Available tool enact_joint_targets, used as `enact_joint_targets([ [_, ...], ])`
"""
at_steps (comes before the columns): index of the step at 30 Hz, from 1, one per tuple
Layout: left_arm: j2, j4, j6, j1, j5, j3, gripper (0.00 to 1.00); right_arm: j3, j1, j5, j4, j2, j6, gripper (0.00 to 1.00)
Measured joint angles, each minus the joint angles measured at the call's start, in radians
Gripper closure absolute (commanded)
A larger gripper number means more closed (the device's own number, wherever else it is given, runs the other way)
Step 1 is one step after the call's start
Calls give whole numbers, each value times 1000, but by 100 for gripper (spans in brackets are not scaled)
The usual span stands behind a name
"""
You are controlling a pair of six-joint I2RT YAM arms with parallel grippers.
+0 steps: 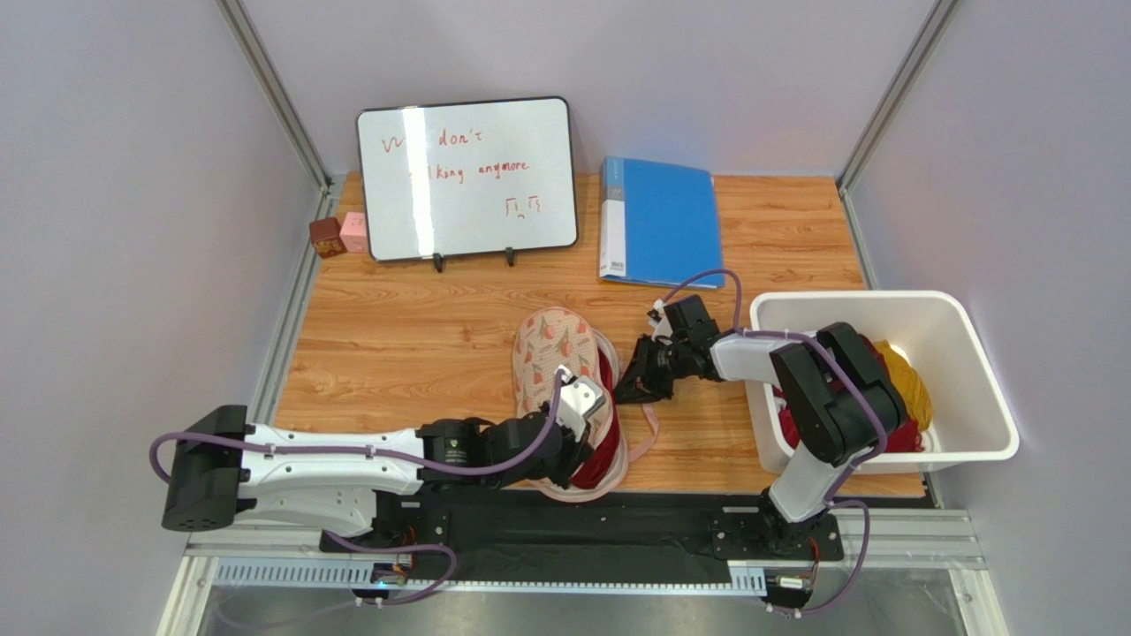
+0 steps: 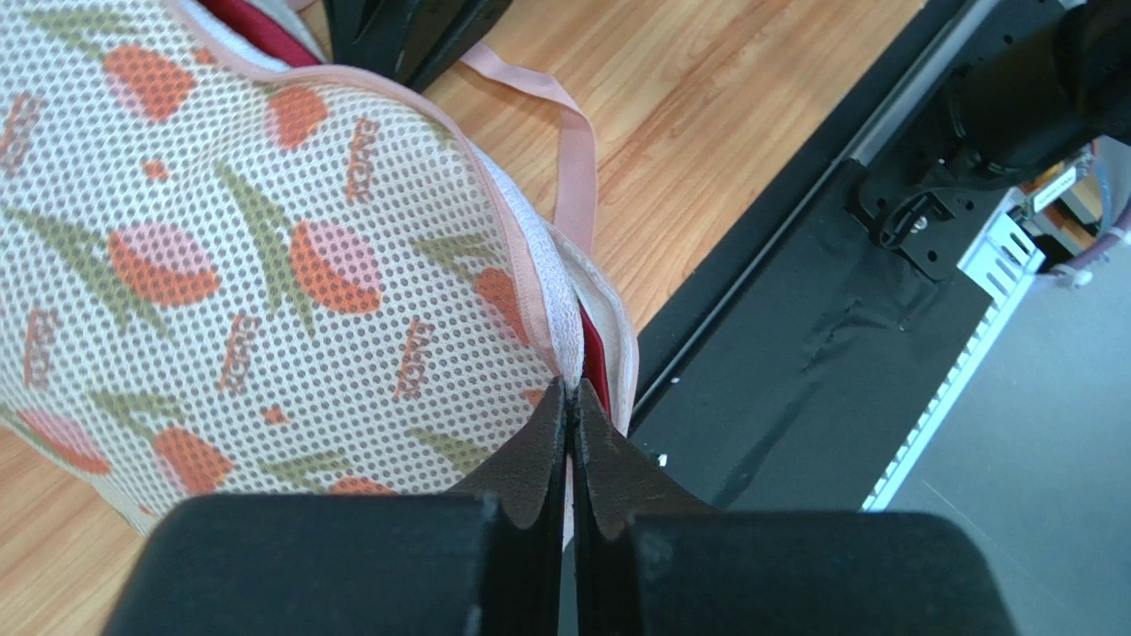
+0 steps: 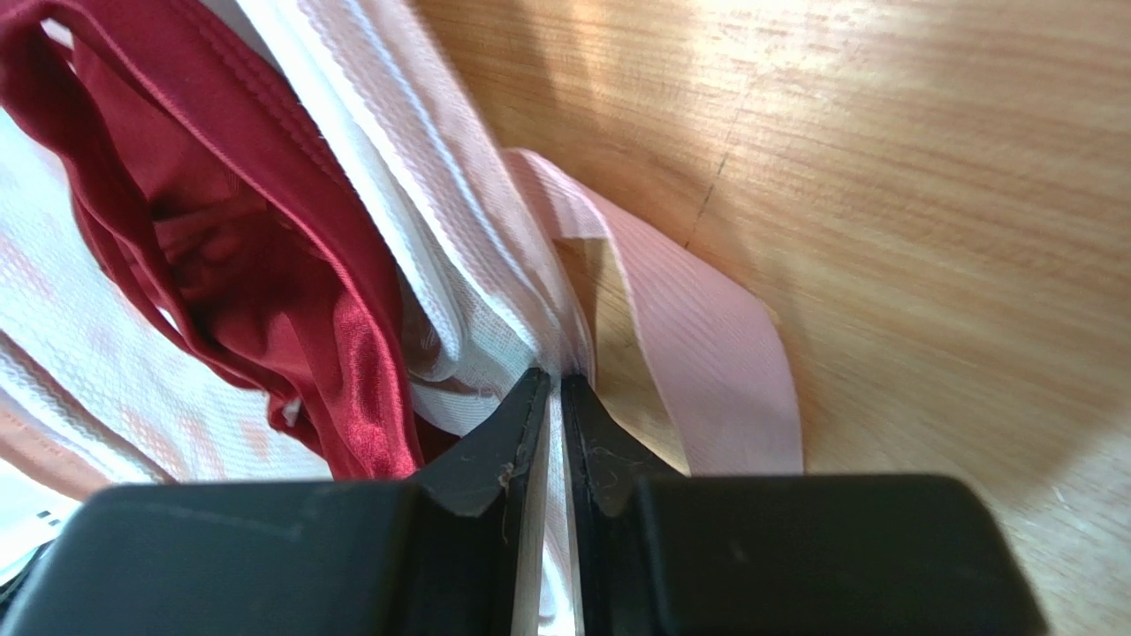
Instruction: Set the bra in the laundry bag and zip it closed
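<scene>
The laundry bag lies lengthwise, its near end over the base bar (image 1: 576, 493), so before zipping, my left gripper next releases the bag's rim (image 2: 567, 347) and turns the bag crosswise.
The laundry bag (image 1: 558, 355), a printed mesh pouch, lies mid-table with its mouth gaping toward the near right. Inside the opening lies the dark red bra (image 1: 608, 444), which also shows in the wrist views as a sliver of bra (image 2: 594, 374) and a bunched bra (image 3: 199, 225). My left gripper (image 1: 588, 437) is shut on the bag's pink-trimmed rim at its near end, the gripper (image 2: 574, 387) pinching it beside the bag (image 2: 239, 265). My right gripper (image 1: 635, 387) is shut on the opposite rim, its jaws (image 3: 558, 380) clamping white lining fabric. A pink loop strap (image 3: 704, 358) trails on the wood.
A white bin (image 1: 863, 304) with red and yellow clothes (image 1: 905, 384) stands at the right, close behind the right arm. A whiteboard (image 1: 467, 176), a blue folder (image 1: 660, 220) and two small blocks (image 1: 340, 235) line the back. The black base rail (image 1: 571, 520) runs just near the bag.
</scene>
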Motion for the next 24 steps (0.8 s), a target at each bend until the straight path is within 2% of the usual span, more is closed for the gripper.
enact_joint_targets([
  [1, 0, 5, 3, 0, 11, 0, 89, 0, 0, 0, 0, 1, 0, 85],
  [2, 0, 8, 7, 0, 19, 0, 77, 0, 0, -1, 0, 2, 0, 85],
  [4, 0, 17, 14, 0, 35, 0, 62, 3, 0, -4, 2, 7, 0, 85],
  [10, 18, 12, 3, 0, 47, 0, 45, 10, 0, -10, -3, 13, -5, 83],
  [13, -21, -14, -18, 6, 29, 0, 43, 19, 0, 11, -34, 1, -25, 77],
  [16, -122, -35, -59, 54, 40, 0, 43, 23, 1, 68, -101, -50, -63, 66],
  [20, -270, -93, -177, 267, 84, 1, 46, 23, 2, 147, -201, -148, -112, 58],
  [24, -322, -185, -291, 485, 146, -18, 46, 23, 14, 224, -294, -269, -148, 48],
])
